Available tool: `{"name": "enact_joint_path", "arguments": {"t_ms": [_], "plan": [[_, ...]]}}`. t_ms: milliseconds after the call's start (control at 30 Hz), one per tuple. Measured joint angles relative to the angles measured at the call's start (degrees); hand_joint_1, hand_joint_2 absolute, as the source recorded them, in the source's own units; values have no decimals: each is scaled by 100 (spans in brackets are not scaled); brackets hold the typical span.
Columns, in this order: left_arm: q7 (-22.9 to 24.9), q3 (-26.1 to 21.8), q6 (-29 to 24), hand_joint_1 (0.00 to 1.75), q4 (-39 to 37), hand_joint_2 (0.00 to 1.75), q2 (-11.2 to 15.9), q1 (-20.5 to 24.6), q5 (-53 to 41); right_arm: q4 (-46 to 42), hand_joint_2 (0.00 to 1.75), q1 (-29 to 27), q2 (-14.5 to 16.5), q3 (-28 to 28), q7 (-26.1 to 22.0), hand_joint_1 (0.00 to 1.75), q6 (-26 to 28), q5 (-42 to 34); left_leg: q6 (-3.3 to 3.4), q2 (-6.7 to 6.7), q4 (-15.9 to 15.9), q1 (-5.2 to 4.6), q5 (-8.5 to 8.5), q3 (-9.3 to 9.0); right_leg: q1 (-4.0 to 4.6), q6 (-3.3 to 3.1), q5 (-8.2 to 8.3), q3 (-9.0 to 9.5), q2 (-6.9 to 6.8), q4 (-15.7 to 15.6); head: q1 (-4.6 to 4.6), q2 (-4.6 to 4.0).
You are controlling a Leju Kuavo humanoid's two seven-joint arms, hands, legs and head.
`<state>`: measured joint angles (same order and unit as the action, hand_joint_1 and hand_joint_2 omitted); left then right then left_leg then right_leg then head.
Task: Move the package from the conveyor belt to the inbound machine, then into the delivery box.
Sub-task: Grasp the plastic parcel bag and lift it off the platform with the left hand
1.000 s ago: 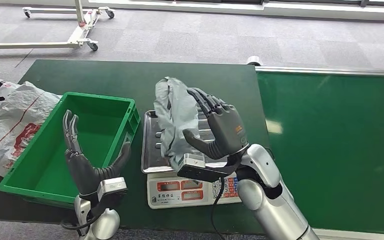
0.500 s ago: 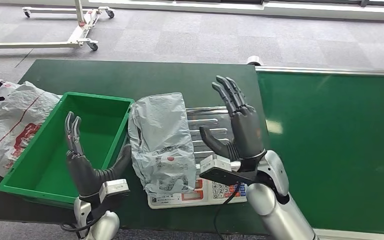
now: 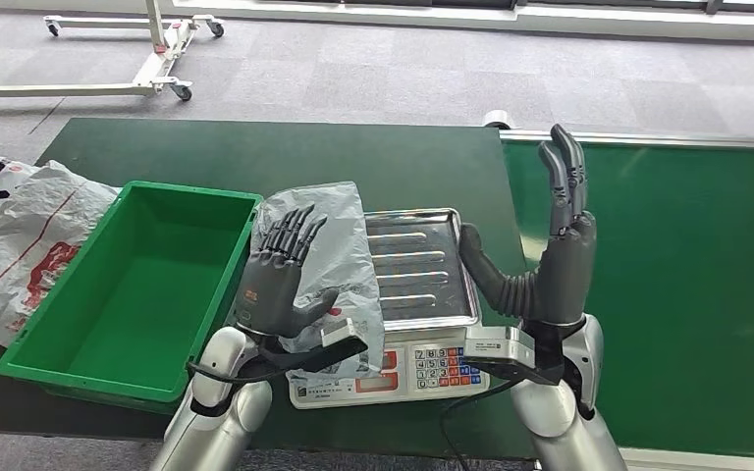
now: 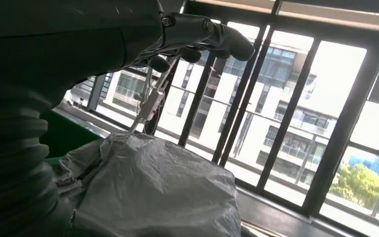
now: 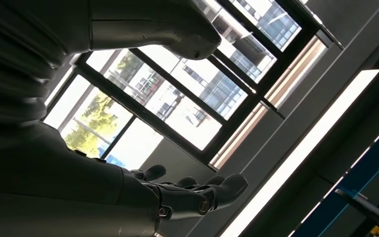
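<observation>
The package (image 3: 336, 228) will fold at my grip and its ends will droop when I lift it, because the plastic lies loose and wrinkled over the scale's front.
The package (image 3: 342, 224), a crumpled grey plastic bag, lies across the left part of the scale's steel tray (image 3: 420, 263) and hangs over the left part of the scale's front panel. My left hand (image 3: 281, 277) is at the package's left side, fingers spread and palm toward it. In the left wrist view its fingers (image 4: 202, 34) arch above the package (image 4: 153, 192) with a gap between them. My right hand (image 3: 554, 267) stands upright at the tray's right edge, fingers apart and holding nothing. The right wrist view also has the right hand (image 5: 187, 195) with straight, empty fingers.
The scale's keypad and displays (image 3: 422, 368) face me at the table's front edge. The green delivery box (image 3: 108, 294) sits left of the scale. The green conveyor belt (image 3: 658, 294) runs on the right. A white printed sack (image 3: 20, 235) lies far left, and a wheeled frame (image 3: 147, 69) stands on the floor behind.
My right hand let the package drop onto the tray's left side, then drew back right and rose. My left hand swung from over the box to the package's side.
</observation>
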<state>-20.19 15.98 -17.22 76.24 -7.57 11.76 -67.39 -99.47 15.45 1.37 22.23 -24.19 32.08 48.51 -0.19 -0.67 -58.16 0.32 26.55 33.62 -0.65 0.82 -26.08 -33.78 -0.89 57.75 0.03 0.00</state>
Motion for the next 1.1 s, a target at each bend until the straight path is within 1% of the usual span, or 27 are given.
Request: {"name": "enact_joint_path", "arguments": {"t_ms": [233, 267, 367, 400, 600, 933, 1100], "plan": [[42, 412, 731, 0, -1116, 175, 67, 633, -343, -2, 175, 57, 124, -4, 65, 0, -81, 11, 0, 0, 0, 0, 0, 1, -1, 0, 0, 3, 0, 1, 0, 0], [36, 471, 811, 10, -1241, 175, 78, 713, -355, -2, 175, 70, 144, -6, 75, 0, -106, 14, 0, 2, 0, 0, 0, 1, -1, 0, 0, 5, -1, 1, 0, 0], [-13, 649, 1050, 141, -1562, 175, 110, 931, -362, -1, 175, 101, 199, -9, 85, 0, -157, 26, 1, 11, 0, 0, 1, -3, -1, 1, -2, 13, -11, 0, -1, 0], [-35, 708, 1145, 175, -1649, 175, 122, 989, -360, 0, 175, 109, 213, -9, 85, 0, -165, 28, 1, 13, 1, 0, 1, -5, -1, 1, -3, 17, -14, 0, 0, 0], [-198, 975, 1545, 175, -1947, 175, 220, 1205, -218, 0, 175, 122, 248, -44, 77, 0, -137, 26, 7, 21, 1, -1, -3, -17, -3, 2, -5, 34, -27, 0, 0, 0], [-334, 1298, 2308, 175, -2042, 175, 427, 1460, 42, 0, 175, 58, 246, -94, 83, 0, -18, 27, 11, 19, 1, -1, -8, -23, -3, 2, 1, 38, -23, 0, 0, 0], [-398, 1444, 2461, 175, -2053, 175, 511, 1561, 117, 0, 175, 54, 245, -96, 98, 0, 0, 21, 7, 16, 1, 0, -6, -23, -1, 1, 1, 33, -15, 0, -1, 0]]}}
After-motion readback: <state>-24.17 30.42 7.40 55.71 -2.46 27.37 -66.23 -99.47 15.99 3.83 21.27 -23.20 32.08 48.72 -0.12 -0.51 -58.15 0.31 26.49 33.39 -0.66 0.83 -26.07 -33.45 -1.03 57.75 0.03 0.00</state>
